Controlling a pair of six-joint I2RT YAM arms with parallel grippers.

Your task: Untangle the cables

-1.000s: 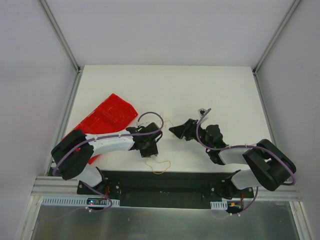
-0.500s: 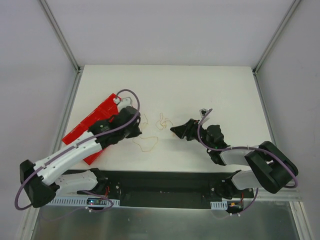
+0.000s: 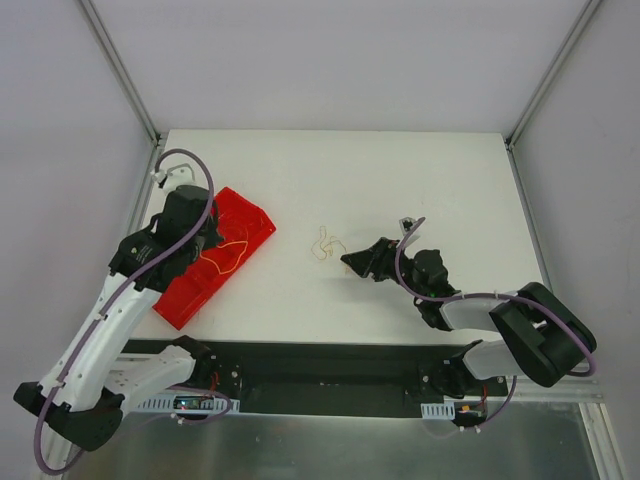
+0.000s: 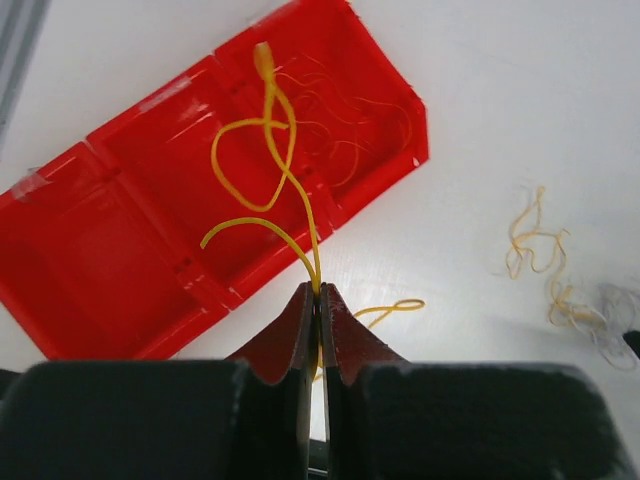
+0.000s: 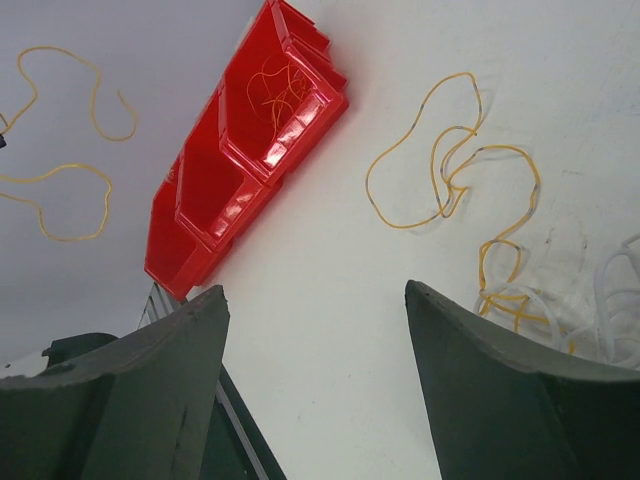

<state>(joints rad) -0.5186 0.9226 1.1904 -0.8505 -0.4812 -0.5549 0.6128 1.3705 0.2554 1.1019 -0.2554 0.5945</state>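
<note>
I should keep carrying the yellow cable [image 4: 297,185] with my left gripper to the empty middle compartment [image 4: 185,155] until the cable's loops hang inside, and then let go, because the cable hangs free of the clump.
My left gripper [image 4: 318,296] is shut on a yellow cable [image 4: 268,150], which hangs in loops over the red tray [image 4: 100,250]. In the top view this gripper [image 3: 205,243] is above the tray [image 3: 255,222], with the yellow cable [image 3: 229,259] dangling into it. Thin orange cables [image 4: 345,135] lie in the tray's end compartment. A small clump of yellow and whitish cables [image 3: 325,245] lies on the table in the middle. My right gripper [image 3: 351,262] sits just right of the clump, open and empty [image 5: 315,300]; the yellow strands [image 5: 445,165] and whitish strands [image 5: 610,300] lie ahead of it.
The white table [image 3: 420,180] has metal rails along its left side [image 3: 140,200] and right side. The red tray [image 5: 250,140] has three compartments and lies at an angle at the left edge. A black base plate [image 3: 320,365] runs along the near edge.
My left arm has swung from the near middle out to the left, carrying the yellow cable off the table to above the red tray. The right arm has barely moved.
</note>
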